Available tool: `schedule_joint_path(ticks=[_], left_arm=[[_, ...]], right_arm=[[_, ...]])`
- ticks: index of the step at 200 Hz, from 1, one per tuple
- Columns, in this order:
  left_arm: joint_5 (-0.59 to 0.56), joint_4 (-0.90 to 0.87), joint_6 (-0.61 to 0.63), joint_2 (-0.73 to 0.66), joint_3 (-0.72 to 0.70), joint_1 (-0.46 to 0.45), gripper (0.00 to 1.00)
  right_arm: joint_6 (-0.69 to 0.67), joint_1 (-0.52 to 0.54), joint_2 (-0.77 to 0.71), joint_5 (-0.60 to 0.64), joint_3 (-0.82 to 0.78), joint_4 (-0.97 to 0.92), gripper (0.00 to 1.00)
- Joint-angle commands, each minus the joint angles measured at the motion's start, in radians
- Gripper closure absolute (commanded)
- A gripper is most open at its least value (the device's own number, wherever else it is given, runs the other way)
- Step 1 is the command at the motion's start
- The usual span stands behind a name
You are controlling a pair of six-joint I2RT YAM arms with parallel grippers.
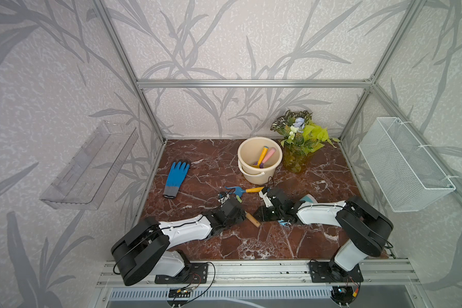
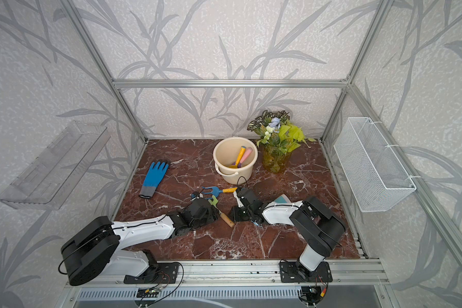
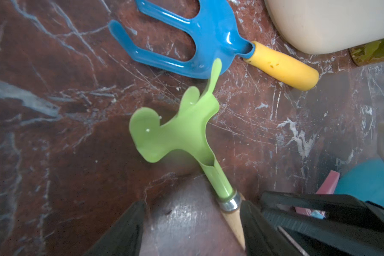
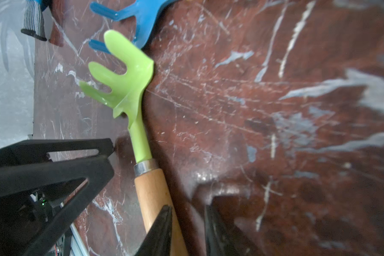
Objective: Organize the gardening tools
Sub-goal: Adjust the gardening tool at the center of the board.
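Observation:
My right gripper should back off because the end of its finger hangs over the rake's wooden handle (image 1: 252, 219), and my left gripper should lift the rake by its green neck.
The green wood-handled rake (image 1: 238, 198) (image 3: 182, 133) lies on the marble floor beside the blue yellow-handled fork (image 1: 236, 190). My left gripper (image 3: 193, 202) is open astride the rake's metal collar, which rests against one finger. My right gripper (image 4: 187, 209) is shut to a narrow gap at the wooden handle's end, with one fingertip over the handle and no clamp visible. The yellow shovel (image 1: 264, 152) and the pink-handled scoop (image 1: 269, 155) stand in the cream bucket (image 1: 259, 138). The light-blue spray bottle (image 1: 308, 198) lies behind my right arm, mostly hidden.
A blue glove (image 1: 176, 177) lies at the left of the floor. A vase of plants (image 1: 296, 157) stands right of the bucket. A white wire basket (image 1: 403, 162) hangs on the right wall, a clear shelf (image 1: 91, 165) on the left wall.

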Motion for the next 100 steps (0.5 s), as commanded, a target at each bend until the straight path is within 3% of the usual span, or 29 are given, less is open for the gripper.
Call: schedule_joint_path(ticks=[1, 47, 100], left_arm=[[0.021, -0.032, 0.006, 0.05, 0.035, 0.009, 0.32], [0.047, -0.091, 0.047, 0.142, 0.118, 0.019, 0.34], [0.065, -0.215, 0.046, 0.265, 0.209, 0.033, 0.51]], right_arm=[[0.009, 0.015, 0.009, -0.016, 0.008, 0.009, 0.7], [-0.002, 0.012, -0.048, 0.073, -0.001, -0.063, 0.67], [0.002, -0.041, -0.24, 0.205, -0.072, -0.141, 0.62]])
